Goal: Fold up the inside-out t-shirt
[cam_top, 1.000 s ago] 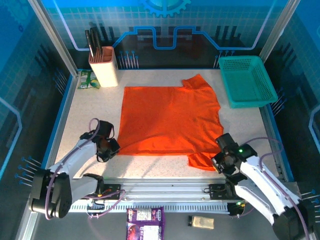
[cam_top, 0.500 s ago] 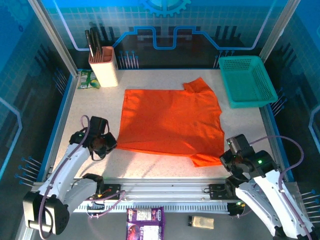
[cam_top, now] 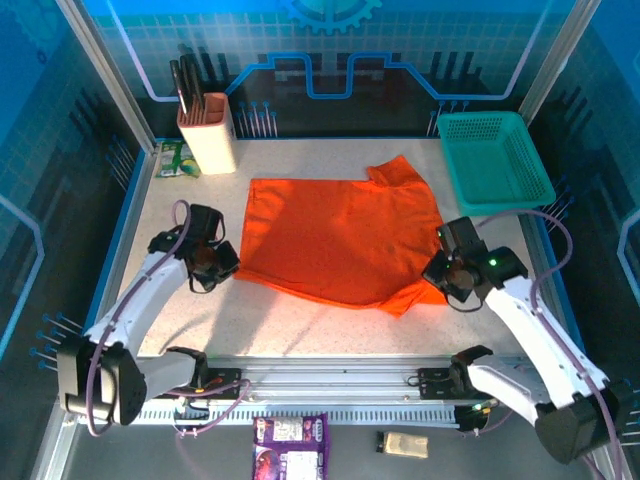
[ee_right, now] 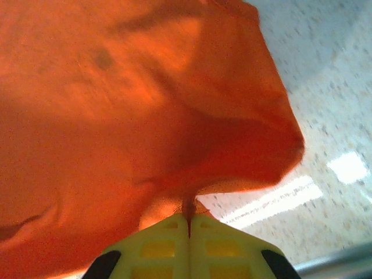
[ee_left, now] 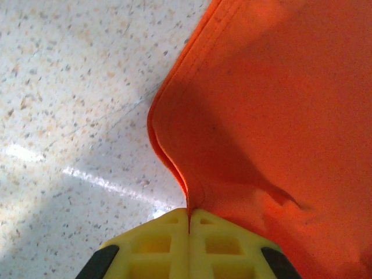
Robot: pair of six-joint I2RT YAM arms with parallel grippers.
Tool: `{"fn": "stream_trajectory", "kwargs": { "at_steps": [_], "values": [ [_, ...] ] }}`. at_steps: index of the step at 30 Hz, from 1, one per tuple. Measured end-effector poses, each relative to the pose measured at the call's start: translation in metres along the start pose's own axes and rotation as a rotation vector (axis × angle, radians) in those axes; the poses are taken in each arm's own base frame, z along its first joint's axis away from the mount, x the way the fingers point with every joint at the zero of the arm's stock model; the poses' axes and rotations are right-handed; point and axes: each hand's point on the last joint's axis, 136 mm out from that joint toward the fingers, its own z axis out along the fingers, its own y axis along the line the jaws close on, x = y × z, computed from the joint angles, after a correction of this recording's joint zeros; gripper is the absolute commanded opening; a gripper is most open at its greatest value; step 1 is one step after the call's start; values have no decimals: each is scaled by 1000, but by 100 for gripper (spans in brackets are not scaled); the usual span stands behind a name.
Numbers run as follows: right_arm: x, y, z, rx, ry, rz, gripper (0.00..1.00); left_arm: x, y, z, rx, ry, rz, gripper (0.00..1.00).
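Note:
I can see both grippers holding the t-shirt's near edge and the t-shirt's body lying flat behind, so my right gripper should go on moving that edge outward until it lies over that body.
The inside-out t-shirt, bright orange, lies spread across the middle of the table with one sleeve sticking out at the back right. Its near edge is lifted off the surface and sags between the two arms. My left gripper is shut on the near-left corner of the cloth; from the left wrist camera the hem of the t-shirt runs into the closed yellow jaws of the left gripper. My right gripper is shut on the near-right corner, the t-shirt billowing above the closed right gripper.
A teal mesh basket stands at the back right. A beige holder with dark utensils and a green packet sit at the back left. Speckled tabletop shows in front of the shirt.
Both grippers have carried the shirt's near edge away from the table's front, toward the back. The right arm swung up and inward, and the shirt's visible area has shortened front to back.

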Motion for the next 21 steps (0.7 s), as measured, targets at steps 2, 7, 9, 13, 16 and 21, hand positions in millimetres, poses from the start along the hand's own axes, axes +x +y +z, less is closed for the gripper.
{"fn": "stream_trajectory", "kwargs": {
  "at_steps": [2,7,9,13,16,21],
  "values": [
    [-13,9,5,0,-8,-26,0,-9,-6,4,-2,-3,19,0],
    [-39,23,20,-8,-27,-63,0,-26,-15,17,-20,-2,64,0],
    [-47,27,25,-12,-27,-71,0,-32,-16,23,-27,1,71,0],
    [-62,35,36,-18,-25,-83,0,-42,-17,35,-44,8,84,0],
    [-71,41,43,-20,-25,-92,0,-49,-19,44,-58,13,97,0],
    [-81,46,55,-17,-15,-103,0,-59,-21,59,-78,20,97,0]
  ]
}}
